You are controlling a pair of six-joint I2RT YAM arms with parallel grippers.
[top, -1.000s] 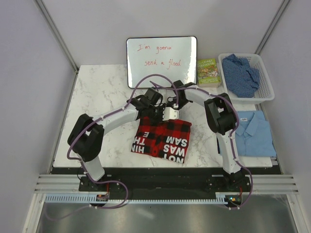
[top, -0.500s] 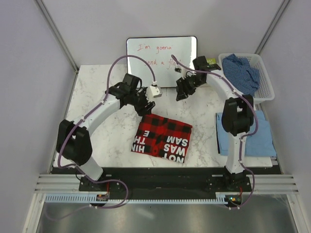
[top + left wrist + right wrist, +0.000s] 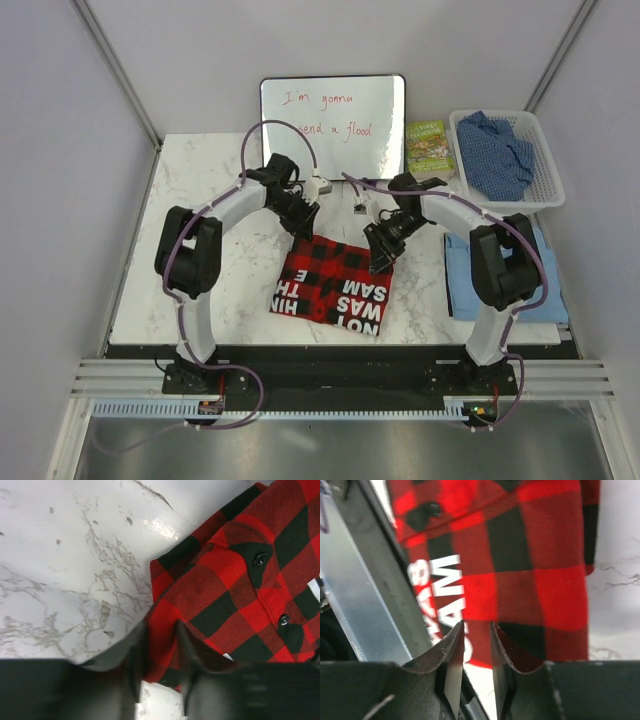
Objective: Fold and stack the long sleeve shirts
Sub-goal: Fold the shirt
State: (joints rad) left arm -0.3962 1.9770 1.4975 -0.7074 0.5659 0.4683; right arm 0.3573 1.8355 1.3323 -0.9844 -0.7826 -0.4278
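Observation:
I can see the flannel lies slanted [image 3: 325,322] to the table's front edge, so next I take its side [image 3: 386,292] by the lettering with my right gripper and turn the flannel square before I fold it.
The red-and-black checked flannel [image 3: 335,285] lies folded at the table's middle, white lettering up. My left gripper [image 3: 303,222] is at its far left corner. In the left wrist view [image 3: 160,650] the jaws stand a little apart, straddling the flannel's edge [image 3: 225,585], with the cloth not pinched. My right gripper [image 3: 382,255] hovers over the flannel's far right edge. In the right wrist view [image 3: 477,650] its jaws are narrowly apart and empty above the flannel [image 3: 520,550]. The light blue collared shirt [image 3: 548,290] lies folded at the right, partly behind the right arm. The darker blue speckled shirt [image 3: 497,150] lies crumpled in the basket.
A white basket [image 3: 550,195] stands at the back right. A whiteboard [image 3: 333,125] with red writing leans at the back, and a green book [image 3: 429,148] lies beside it. The table's front edge runs just below the flannel.
A second ago both grippers were close together at the middle of the flannel's far edge. Now they have moved apart, the left to the flannel's far left corner and the right to its far right edge. The flannel has not moved.

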